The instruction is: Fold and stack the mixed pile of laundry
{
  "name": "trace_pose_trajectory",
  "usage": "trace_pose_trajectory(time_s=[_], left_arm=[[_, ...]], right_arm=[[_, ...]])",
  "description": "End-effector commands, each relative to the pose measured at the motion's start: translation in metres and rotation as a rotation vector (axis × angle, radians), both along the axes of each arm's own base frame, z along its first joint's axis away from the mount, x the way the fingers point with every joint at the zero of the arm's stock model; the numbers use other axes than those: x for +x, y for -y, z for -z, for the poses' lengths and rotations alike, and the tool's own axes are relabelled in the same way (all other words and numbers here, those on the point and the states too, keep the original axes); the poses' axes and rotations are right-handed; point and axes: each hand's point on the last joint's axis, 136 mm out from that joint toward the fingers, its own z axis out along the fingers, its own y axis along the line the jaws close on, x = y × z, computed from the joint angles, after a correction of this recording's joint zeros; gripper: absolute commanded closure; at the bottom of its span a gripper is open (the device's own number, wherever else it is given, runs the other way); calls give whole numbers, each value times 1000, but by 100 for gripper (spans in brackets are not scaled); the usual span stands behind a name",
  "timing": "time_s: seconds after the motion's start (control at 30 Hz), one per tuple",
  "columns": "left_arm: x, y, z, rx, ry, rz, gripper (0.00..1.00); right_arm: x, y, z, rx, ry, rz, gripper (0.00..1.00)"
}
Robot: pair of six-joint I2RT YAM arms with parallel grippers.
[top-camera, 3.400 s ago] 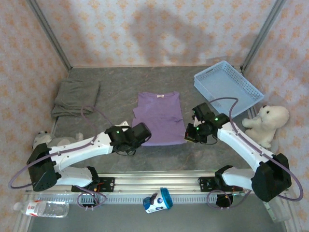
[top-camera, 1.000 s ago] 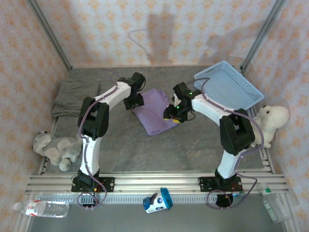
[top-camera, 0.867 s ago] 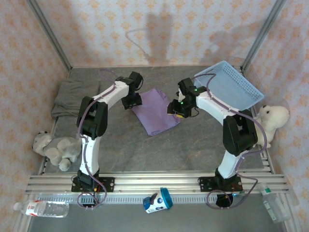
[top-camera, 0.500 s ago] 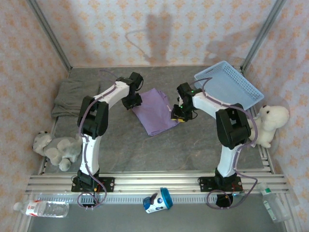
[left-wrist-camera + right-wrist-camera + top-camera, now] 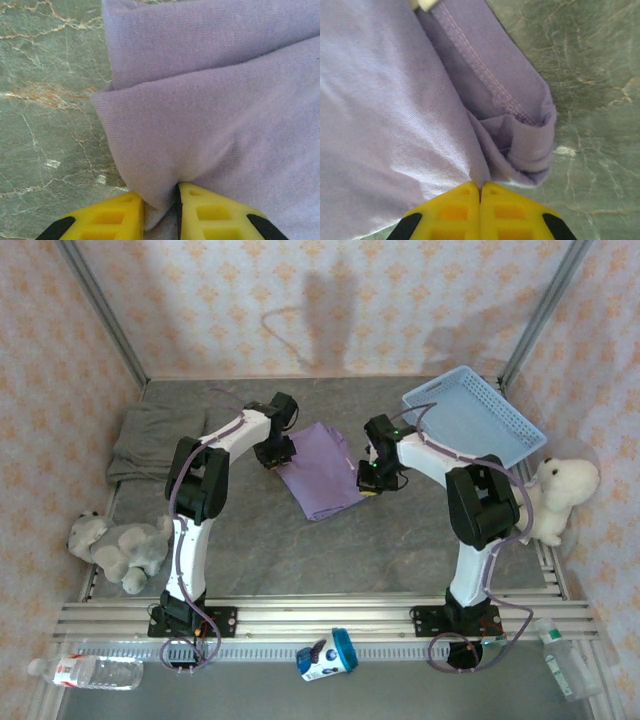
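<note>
The near edge of the lavender T-shirt (image 5: 336, 512) runs at a slant between my grippers, so they should turn the folded cloth (image 5: 322, 468) square before the next fold.
The lavender T-shirt (image 5: 322, 470) lies folded in half on the grey table, a tilted block in the middle of the top view. My left gripper (image 5: 277, 453) sits at its left corner, and in the left wrist view its yellow fingers (image 5: 115, 220) are shut on a fold of the purple cloth (image 5: 210, 125). My right gripper (image 5: 368, 480) is at the shirt's right edge. Its yellow fingers (image 5: 455, 215) are pressed together on the hemmed edge of the T-shirt (image 5: 385, 115). The grey-olive garment (image 5: 152, 438) lies folded at the far left of the table.
A light blue lattice basket (image 5: 475, 425) stands tilted at the back right, close to my right arm. A white plush toy (image 5: 560, 495) sits at the right edge, a grey one (image 5: 115, 545) at the left. A bottle (image 5: 90, 672) and cup (image 5: 328, 655) lie beyond the front rail.
Both grippers have closed on the shirt's edges over the last second. The right gripper shifted slightly down and in along the right edge. The left one had moved to its corner.
</note>
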Motion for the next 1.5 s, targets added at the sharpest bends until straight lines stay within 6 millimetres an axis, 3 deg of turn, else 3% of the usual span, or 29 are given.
trace_pose_trajectory(time_s=[0.0, 0.1, 0.2, 0.33, 0.47, 0.6, 0.73, 0.9, 0.93, 1.0, 1.13, 1.27, 1.4, 1.47], left_arm=[[-24, -10, 25, 64, -114, 34, 78], [-31, -12, 30, 70, -130, 40, 78], [-34, -12, 31, 65, -139, 46, 77], [-35, -11, 31, 61, -142, 56, 77], [-30, -5, 26, 35, -127, 67, 75], [-23, 6, 21, -15, -110, 90, 74], [-12, 18, 11, -62, -78, 125, 73], [2, 32, -5, -106, -44, 169, 69], [3, 37, -9, -123, -36, 177, 69], [3, 41, -23, -131, -18, 186, 67], [-3, 41, -68, -145, 47, 189, 55], [-27, 36, -103, -127, 73, 191, 49], [-66, 51, -101, -163, 71, 202, 51], [-85, 60, -88, -165, 63, 203, 55]], right_arm=[[11, 21, -40, -57, 96, 16, 100], [20, 46, -31, -135, 97, 57, 100], [34, 62, -9, -153, 62, 120, 100], [48, 54, 26, -113, 8, 126, 100], [44, 42, 48, -87, -32, 99, 100], [19, 41, 53, -116, -71, 46, 100], [-27, 30, 46, -82, -121, 16, 100], [-87, -6, 27, 21, -160, -66, 100], [-95, -14, 20, 57, -158, -87, 99], [-100, -22, 6, 105, -137, -93, 85], [-76, -25, -32, 153, -40, -97, 58], [-29, -18, -52, 137, 30, -35, 52], [28, -14, -49, 83, 92, 75, 52], [52, -17, -49, 65, 121, 125, 53]])
